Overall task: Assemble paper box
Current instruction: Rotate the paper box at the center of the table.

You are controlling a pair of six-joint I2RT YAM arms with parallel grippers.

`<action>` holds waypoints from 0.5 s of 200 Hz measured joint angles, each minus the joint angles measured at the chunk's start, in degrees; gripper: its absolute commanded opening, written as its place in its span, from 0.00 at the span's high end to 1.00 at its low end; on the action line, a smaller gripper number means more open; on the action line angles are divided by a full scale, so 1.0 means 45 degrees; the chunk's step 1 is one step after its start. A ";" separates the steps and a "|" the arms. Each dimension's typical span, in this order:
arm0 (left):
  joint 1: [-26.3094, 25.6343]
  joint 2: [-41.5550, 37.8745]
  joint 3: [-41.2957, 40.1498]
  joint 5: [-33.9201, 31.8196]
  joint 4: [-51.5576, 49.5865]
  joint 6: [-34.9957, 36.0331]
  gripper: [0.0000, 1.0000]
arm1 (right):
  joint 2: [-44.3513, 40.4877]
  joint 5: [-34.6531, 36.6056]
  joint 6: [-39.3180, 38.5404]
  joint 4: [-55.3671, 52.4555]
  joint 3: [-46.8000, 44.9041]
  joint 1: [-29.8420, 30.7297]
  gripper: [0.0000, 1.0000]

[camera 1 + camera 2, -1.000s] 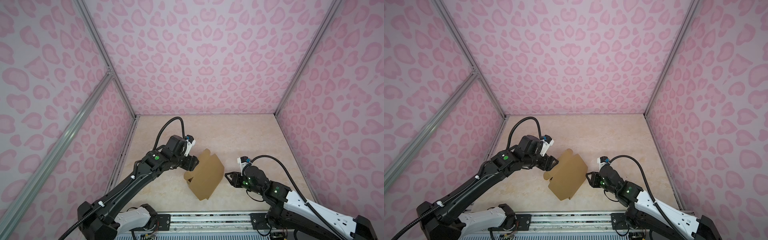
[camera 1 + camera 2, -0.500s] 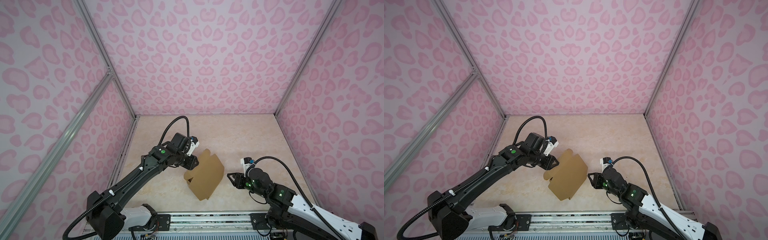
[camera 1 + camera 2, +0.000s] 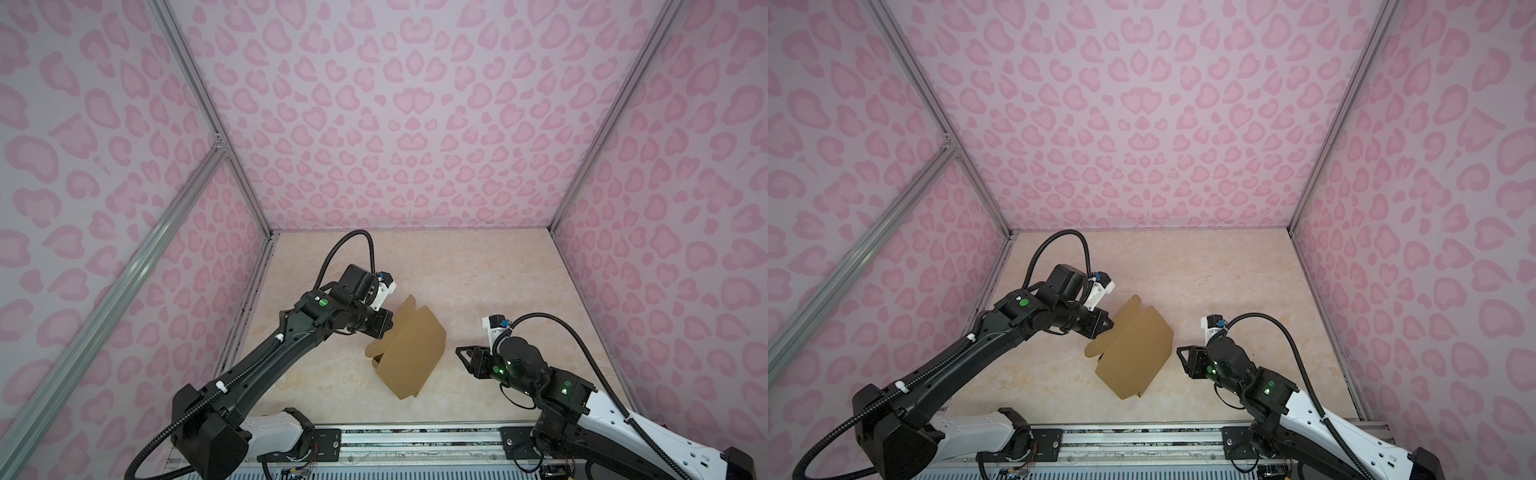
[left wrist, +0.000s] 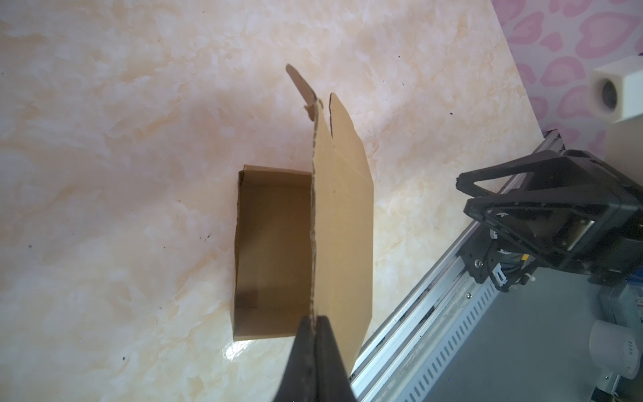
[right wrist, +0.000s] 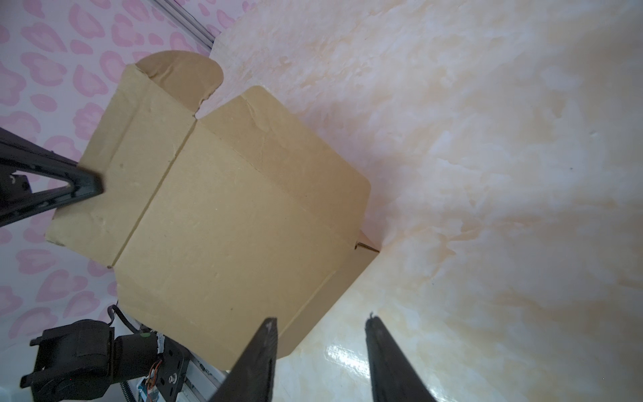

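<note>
My left gripper is to turn the whole box by its raised lid (image 3: 412, 352) before my right gripper comes to the lid's side, because my left gripper has the lid's edge pinched while my right gripper is still empty and clear of the box.
The paper box (image 3: 409, 357) (image 3: 1133, 357) is brown cardboard, half folded, standing near the table's front middle with its lid panel raised. The left wrist view shows the open tray (image 4: 275, 243) beside the upright lid. My left gripper (image 3: 388, 326) (image 3: 1106, 326) (image 4: 316, 323) is shut on the lid's front flap edge, and the cardboard edge runs straight into the closed jaws. My right gripper (image 3: 459, 351) (image 3: 1179, 353) (image 5: 320, 320) stands open just right of the box (image 5: 226, 209), apart from it, holding nothing.
The beige marbled tabletop (image 3: 478, 270) is walled in by pink patterned panels on three sides. A metal rail (image 3: 415, 436) runs along the front edge, close in front of the box's near corner. A slanted aluminium strut (image 3: 124, 270) crosses the left wall.
My left gripper's jaws have closed onto the lid flap edge. The box and the right gripper have barely shifted.
</note>
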 measured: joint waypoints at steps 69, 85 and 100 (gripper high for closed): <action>0.0301 -0.2715 0.0432 -0.1540 0.0495 -0.6081 0.97 | -0.0461 0.0534 -0.0393 -0.0699 0.0894 -0.0180 0.55; 0.0301 -0.3745 0.0024 -0.2006 0.0947 -0.7732 0.96 | -0.0078 0.0389 -0.0559 -0.0801 0.1321 -0.0432 0.55; 0.0301 -0.4187 -0.0068 -0.2438 0.1059 -0.9083 0.96 | 0.0481 0.0053 -0.0782 -0.1122 0.1860 -0.0651 0.55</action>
